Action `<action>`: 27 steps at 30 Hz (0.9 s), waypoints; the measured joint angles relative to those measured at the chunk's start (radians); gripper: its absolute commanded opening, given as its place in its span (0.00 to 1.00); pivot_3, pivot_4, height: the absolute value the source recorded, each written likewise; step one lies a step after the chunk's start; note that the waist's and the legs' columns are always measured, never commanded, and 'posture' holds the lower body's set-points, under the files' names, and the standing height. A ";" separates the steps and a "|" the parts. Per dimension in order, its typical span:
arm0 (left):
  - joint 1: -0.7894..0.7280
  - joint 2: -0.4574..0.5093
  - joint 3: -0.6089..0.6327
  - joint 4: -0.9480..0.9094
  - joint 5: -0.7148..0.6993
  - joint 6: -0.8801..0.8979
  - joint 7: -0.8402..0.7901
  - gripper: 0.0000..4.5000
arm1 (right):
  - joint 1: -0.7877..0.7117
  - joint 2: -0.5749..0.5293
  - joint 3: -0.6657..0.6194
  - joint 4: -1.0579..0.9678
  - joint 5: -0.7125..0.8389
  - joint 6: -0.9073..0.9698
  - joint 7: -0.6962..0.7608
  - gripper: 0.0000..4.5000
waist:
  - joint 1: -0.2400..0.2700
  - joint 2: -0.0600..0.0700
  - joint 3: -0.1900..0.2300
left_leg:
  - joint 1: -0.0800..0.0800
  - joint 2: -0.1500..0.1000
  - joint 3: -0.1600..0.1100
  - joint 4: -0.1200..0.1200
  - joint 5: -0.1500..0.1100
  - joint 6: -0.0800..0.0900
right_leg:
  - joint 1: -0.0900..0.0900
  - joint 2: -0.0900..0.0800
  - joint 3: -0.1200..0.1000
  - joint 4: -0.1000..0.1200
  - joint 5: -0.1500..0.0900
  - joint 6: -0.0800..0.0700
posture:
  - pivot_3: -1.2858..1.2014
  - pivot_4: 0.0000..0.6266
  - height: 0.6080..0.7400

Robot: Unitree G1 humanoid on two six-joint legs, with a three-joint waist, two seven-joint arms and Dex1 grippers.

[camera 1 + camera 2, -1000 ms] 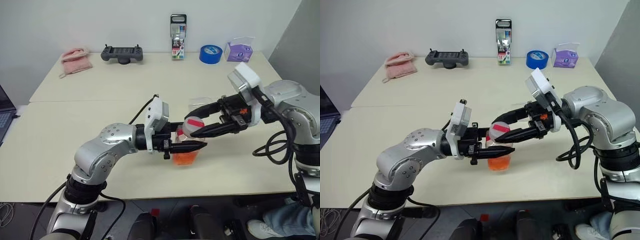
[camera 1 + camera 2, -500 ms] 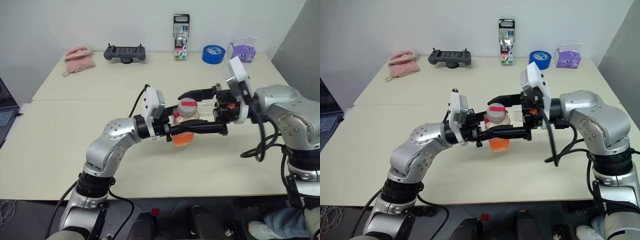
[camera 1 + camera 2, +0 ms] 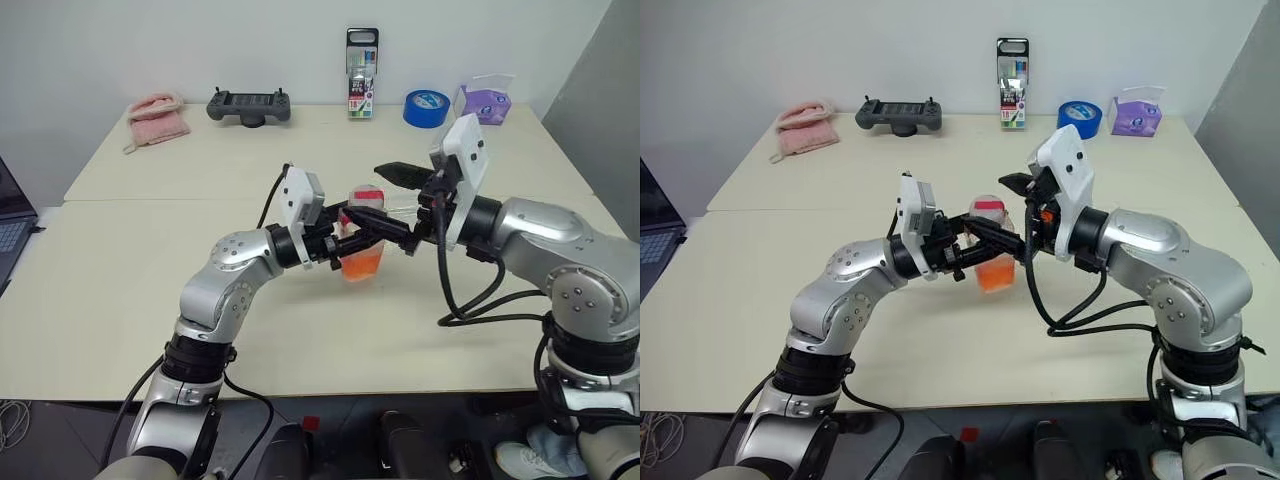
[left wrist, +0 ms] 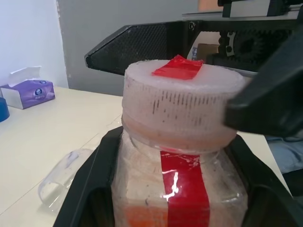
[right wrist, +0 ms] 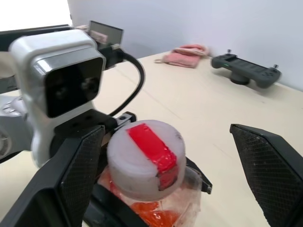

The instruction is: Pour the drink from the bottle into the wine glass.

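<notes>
My gripper will twist the white cap [image 3: 367,193], which is round with straight sides [image 5: 140,185] over the bottle's neck, so the cap should come off in one piece after repeated turns.
The bottle [image 3: 362,240] is a small clear one with a red label strip and the orange drink [image 3: 360,265] low inside. It is held above the table's middle, with my left gripper [image 3: 350,235] shut on its body from the left. Its white cap [image 5: 144,158] carries a red strip. My right gripper [image 3: 388,200] comes in from the right and stands open, one finger [image 5: 80,175] on each side of the cap with gaps between. The wine glass [image 4: 59,175] shows as a clear curved shape on the table beyond the bottle; I cannot tell whether it stands upright.
Along the table's far edge are a pink cloth [image 3: 158,118], a black controller [image 3: 249,104], a marker pack [image 3: 361,58], a blue tape roll [image 3: 426,107] and a purple tissue box [image 3: 481,100]. A laptop [image 3: 10,225] sits at the far left.
My right gripper's jaws have spread wide and its wrist has swung round, so the fingers now straddle the cap. Both hands have shifted a little further over the table, the bottle still gripped.
</notes>
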 measured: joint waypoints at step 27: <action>-0.012 -0.037 -0.068 -0.050 -0.006 0.009 -0.044 0.48 | -0.131 -0.320 0.100 0.365 0.013 -0.331 0.798 0.40 | -0.005 0.000 0.000 | 0.002 -0.002 0.003 -0.001 0.000 0.001 | 0.001 0.001 0.001 -0.002 0.000 0.000 | 0.52 0.24 1.00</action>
